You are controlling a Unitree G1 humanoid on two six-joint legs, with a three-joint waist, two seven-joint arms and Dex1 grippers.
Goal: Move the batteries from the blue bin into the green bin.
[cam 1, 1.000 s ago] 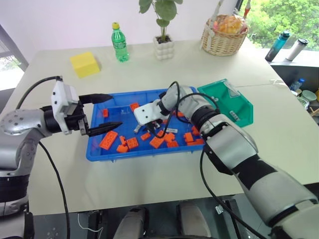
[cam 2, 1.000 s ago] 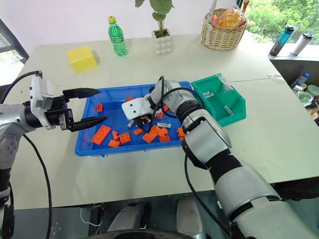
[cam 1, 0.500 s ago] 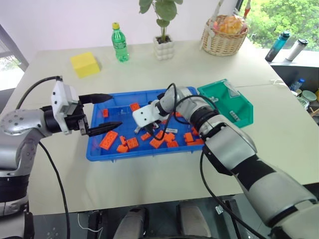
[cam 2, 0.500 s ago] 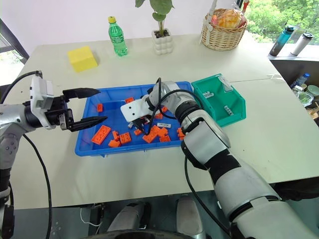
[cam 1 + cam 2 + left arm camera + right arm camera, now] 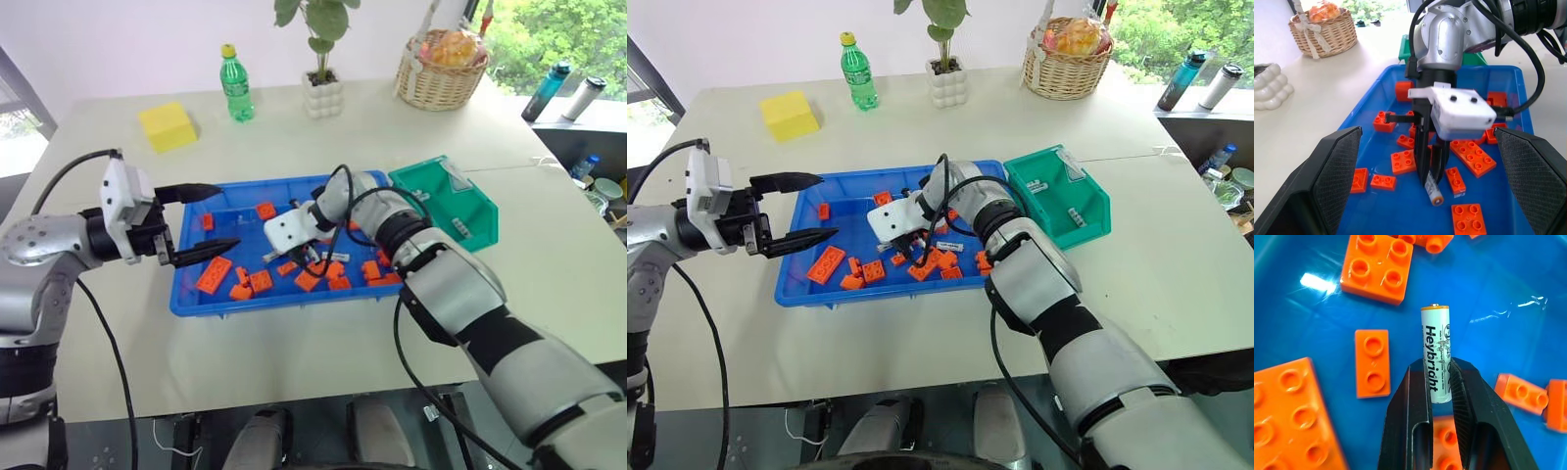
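I should keep carrying the battery (image 5: 1436, 350), which my right gripper's fingers hold by its sides clear of the orange bricks, until it hangs over the green bin (image 5: 453, 208).
The blue bin (image 5: 192, 298) lies mid-table, strewn with orange toy bricks (image 5: 214, 275). My right gripper (image 5: 1437, 364) reaches down into it and is shut on a white battery (image 5: 1436, 352) with an orange tip, held just above the bin floor. The left wrist view shows the same battery (image 5: 1434, 193) hanging from those black fingers (image 5: 1422, 161). Another battery (image 5: 948, 247) lies among the bricks beside it. To the right stands the green bin (image 5: 476, 204) with batteries (image 5: 1076, 216) inside. My left gripper (image 5: 223, 217) hovers open and level over the blue bin's left end, holding nothing.
A yellow block (image 5: 167, 126), a green bottle (image 5: 234, 85), a white plant pot (image 5: 322, 95) and a wicker basket (image 5: 441, 70) stand along the far side of the table. Two drink bottles (image 5: 568, 90) sit beyond its right edge.
The right gripper's fingers have closed onto the battery, with hardly any shift of the hand. The left arm has stayed still.
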